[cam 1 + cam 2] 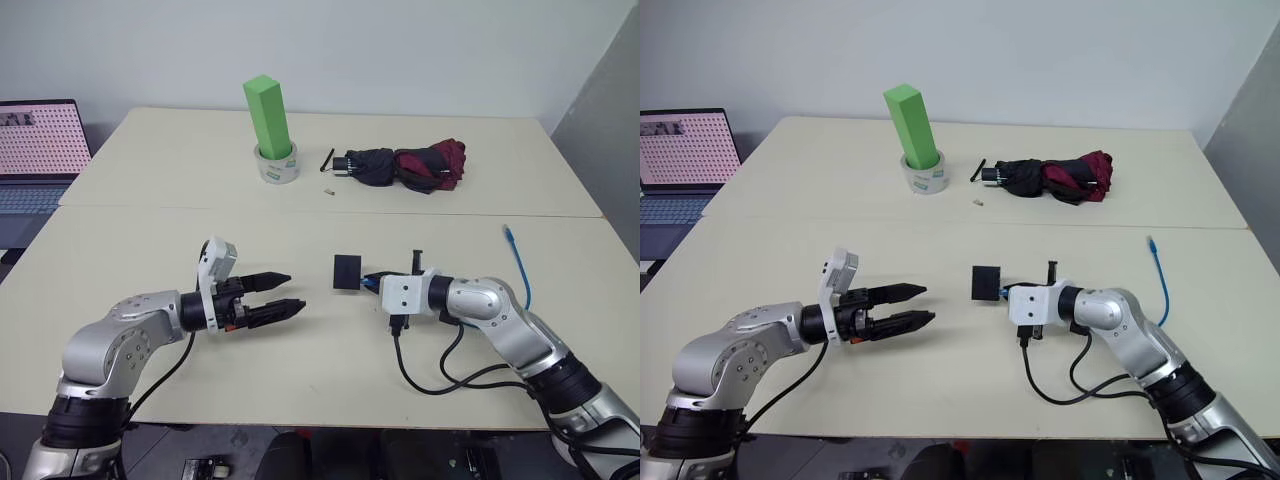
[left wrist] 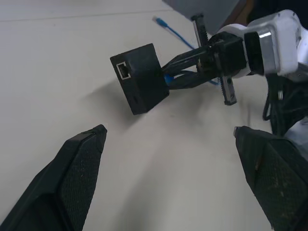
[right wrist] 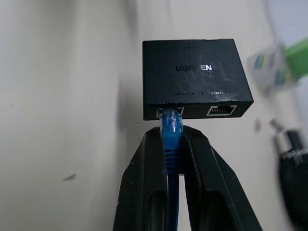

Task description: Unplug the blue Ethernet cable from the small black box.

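Note:
The blue Ethernet cable (image 2: 180,34) will come straight out when I pull them apart, because the blue plug boot (image 2: 168,78) points straight out of the side of the box.
The small black box (image 1: 347,271) hangs tilted just above the table, near its middle. The blue Ethernet cable (image 3: 172,144) is plugged into one of two ports on the box's (image 3: 195,77) side. My right gripper (image 3: 172,132) is shut on the cable's blue plug boot, right behind the box. The rest of the cable (image 1: 523,270) curves away behind my right arm, and its free end lies on the table. My left gripper (image 1: 282,293) is open a short way to the left of the box, pointing at it. An empty port on the box (image 2: 140,77) faces that gripper.
At the back of the table a green block (image 1: 268,112) stands in a roll of tape (image 1: 277,166), and a black-and-maroon folded umbrella (image 1: 410,166) lies to its right. A laptop (image 1: 35,150) sits at the far left. My right arm's black cable (image 1: 440,375) loops on the table near the front edge.

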`<state>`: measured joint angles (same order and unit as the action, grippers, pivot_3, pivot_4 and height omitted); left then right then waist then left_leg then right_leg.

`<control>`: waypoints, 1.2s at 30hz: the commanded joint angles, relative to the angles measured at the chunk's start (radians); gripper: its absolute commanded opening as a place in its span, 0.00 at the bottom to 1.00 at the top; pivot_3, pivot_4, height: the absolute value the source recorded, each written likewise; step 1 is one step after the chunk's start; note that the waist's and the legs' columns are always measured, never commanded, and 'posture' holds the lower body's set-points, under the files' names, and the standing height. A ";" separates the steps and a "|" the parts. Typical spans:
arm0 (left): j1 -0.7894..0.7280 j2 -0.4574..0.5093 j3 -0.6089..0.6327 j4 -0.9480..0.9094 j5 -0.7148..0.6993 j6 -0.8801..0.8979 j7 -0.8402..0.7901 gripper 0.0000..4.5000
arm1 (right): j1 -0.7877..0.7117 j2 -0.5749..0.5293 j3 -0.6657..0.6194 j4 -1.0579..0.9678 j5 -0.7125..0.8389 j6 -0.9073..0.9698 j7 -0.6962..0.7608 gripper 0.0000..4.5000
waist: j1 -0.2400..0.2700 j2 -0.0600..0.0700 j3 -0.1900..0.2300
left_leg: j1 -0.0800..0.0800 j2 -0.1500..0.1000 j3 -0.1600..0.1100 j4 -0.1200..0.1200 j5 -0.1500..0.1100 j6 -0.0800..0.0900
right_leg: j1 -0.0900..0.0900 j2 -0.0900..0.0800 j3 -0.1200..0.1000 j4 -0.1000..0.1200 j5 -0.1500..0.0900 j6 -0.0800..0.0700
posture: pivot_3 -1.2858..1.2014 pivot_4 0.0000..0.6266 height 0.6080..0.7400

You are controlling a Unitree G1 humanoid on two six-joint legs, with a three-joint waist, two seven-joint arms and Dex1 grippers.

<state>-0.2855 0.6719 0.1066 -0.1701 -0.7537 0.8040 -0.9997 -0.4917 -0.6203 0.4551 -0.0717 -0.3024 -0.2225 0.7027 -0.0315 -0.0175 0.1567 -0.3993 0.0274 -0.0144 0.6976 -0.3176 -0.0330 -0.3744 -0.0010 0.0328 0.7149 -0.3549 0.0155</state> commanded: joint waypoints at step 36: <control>-0.096 -0.088 -0.011 0.019 -0.104 0.070 -0.019 0.18 | -0.033 0.064 -0.056 0.081 -0.039 -0.438 -0.104 0.23 | 0.000 0.000 0.000 | 0.000 0.000 0.000 0.001 0.000 0.000 | 0.000 0.000 0.001 0.000 0.000 0.000 | 0.52 0.24 1.00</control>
<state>-0.3609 0.5772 0.0832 -0.1457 -0.8374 0.8727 -1.0026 -0.5042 -0.5508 0.4169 0.0270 -0.3677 -0.6339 0.5906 -0.0314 -0.0176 0.1567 -0.3991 0.0275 -0.0139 0.6982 -0.3174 -0.0334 -0.3739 -0.0012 0.0336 0.7148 -0.3549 0.0155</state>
